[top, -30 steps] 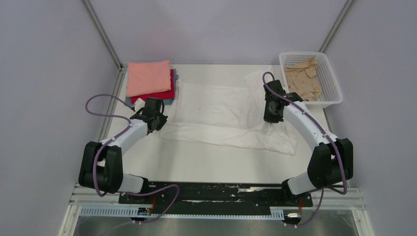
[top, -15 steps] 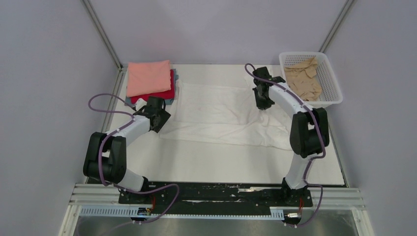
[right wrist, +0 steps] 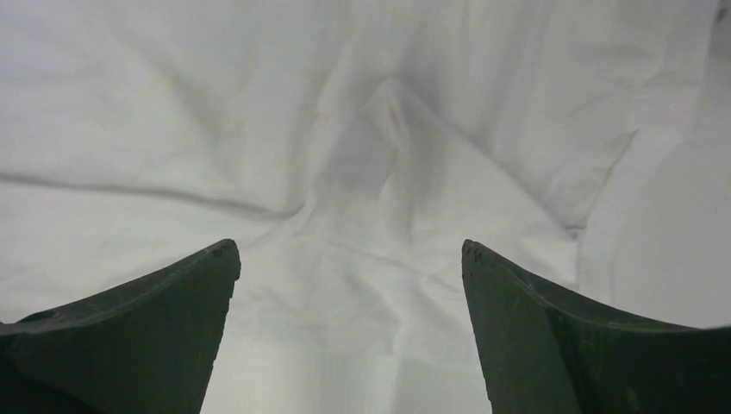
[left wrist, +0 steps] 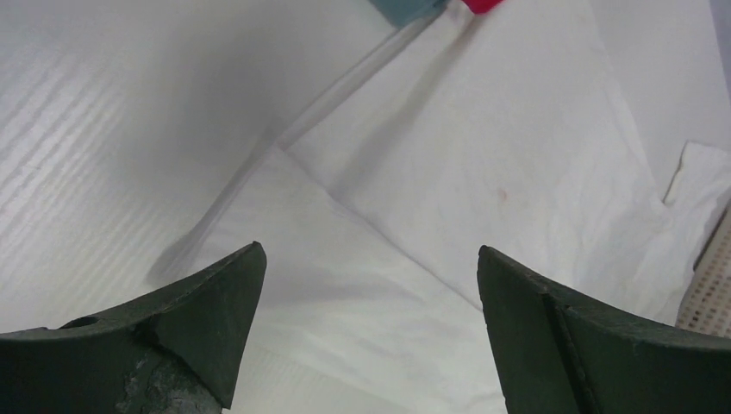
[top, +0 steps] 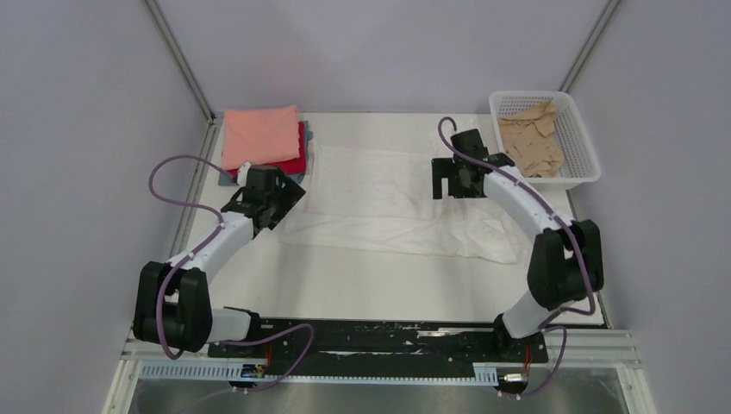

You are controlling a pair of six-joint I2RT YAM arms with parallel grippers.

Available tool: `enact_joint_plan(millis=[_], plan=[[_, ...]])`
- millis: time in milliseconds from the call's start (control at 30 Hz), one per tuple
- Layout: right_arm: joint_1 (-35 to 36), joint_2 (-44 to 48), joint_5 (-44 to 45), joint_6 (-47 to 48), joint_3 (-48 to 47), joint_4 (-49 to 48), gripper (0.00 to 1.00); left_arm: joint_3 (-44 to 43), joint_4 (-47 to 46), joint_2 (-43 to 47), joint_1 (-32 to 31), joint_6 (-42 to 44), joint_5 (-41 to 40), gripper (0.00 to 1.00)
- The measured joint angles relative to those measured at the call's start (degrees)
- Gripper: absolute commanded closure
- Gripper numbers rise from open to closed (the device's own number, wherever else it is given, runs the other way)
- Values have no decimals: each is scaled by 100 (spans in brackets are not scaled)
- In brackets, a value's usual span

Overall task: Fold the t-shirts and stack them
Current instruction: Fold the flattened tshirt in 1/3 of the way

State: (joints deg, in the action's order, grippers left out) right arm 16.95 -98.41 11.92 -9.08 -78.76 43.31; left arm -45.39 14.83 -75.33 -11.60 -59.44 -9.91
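Observation:
Next, I smooth the rumpled fold (top: 441, 216) with my right gripper and help draw it nearer before folding: the white t-shirt's far corner meets the stack (top: 312, 153), its middle rumpled.
A large white t-shirt (top: 388, 203) lies spread across the middle of the table, its near edge doubled over. My left gripper (top: 289, 197) hovers open over the shirt's left edge; in the left wrist view the left gripper (left wrist: 369, 250) has nothing between its fingers. My right gripper (top: 446, 179) is open above the shirt's rumpled right part (right wrist: 371, 172), and the right gripper (right wrist: 349, 246) is empty too. At the back left sits a stack of folded shirts: salmon-pink (top: 260, 135) on top, red (top: 289, 164) under it, grey-blue (top: 226, 177) at the bottom. A tan t-shirt (top: 530, 142) lies crumpled in the basket.
A white lattice basket (top: 586, 147) stands at the back right corner, just right of my right arm. Grey walls enclose the table on three sides. The stack's grey-blue corner (left wrist: 405, 9) shows at the top of the left wrist view.
Both grippers have opened and let go of the white shirt. The right gripper moved toward the back and left, carrying the shirt's right near edge inward. The left gripper shifted slightly back.

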Motion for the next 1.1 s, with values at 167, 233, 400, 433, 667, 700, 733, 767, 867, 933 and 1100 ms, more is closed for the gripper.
enact_joint_plan(millis=[167, 233, 400, 433, 667, 700, 733, 767, 867, 933, 1100], plan=[[155, 1436, -1453, -562, 1593, -688, 0, 291, -278, -31, -144, 420, 748, 0], [201, 1495, -1827, -734, 1937, -935, 0, 402, -396, -96, -273, 522, 938, 0], [205, 1102, -2072, -933, 2175, -1250, 0, 678, -654, -365, -420, 605, 1266, 0], [205, 977, -2046, -938, 2175, -1377, 0, 754, -699, -424, -417, 605, 1268, 0], [11, -140, -1034, -920, 1711, -1818, 0, 935, -942, -479, -400, 590, 1156, 0], [-70, -332, -828, -903, 1545, -1851, 0, 951, -979, -474, -391, 590, 1141, 0], [-146, -487, -662, -894, 1397, -1882, 0, 981, -1021, -461, -376, 588, 1137, 0], [-227, -636, -466, -870, 1198, -1880, 0, 1014, -1062, -442, -352, 579, 1141, 0], [-378, -892, 52, -708, 662, -2087, 0, 1123, -1163, -352, -282, 579, 1126, 0], [-452, -907, 352, -544, 378, -2422, 0, 1187, -1176, -278, -247, 584, 1073, 0], [-433, -756, 535, -160, 66, -3051, 0, 1303, -1130, -107, -216, 597, 920, 0]])
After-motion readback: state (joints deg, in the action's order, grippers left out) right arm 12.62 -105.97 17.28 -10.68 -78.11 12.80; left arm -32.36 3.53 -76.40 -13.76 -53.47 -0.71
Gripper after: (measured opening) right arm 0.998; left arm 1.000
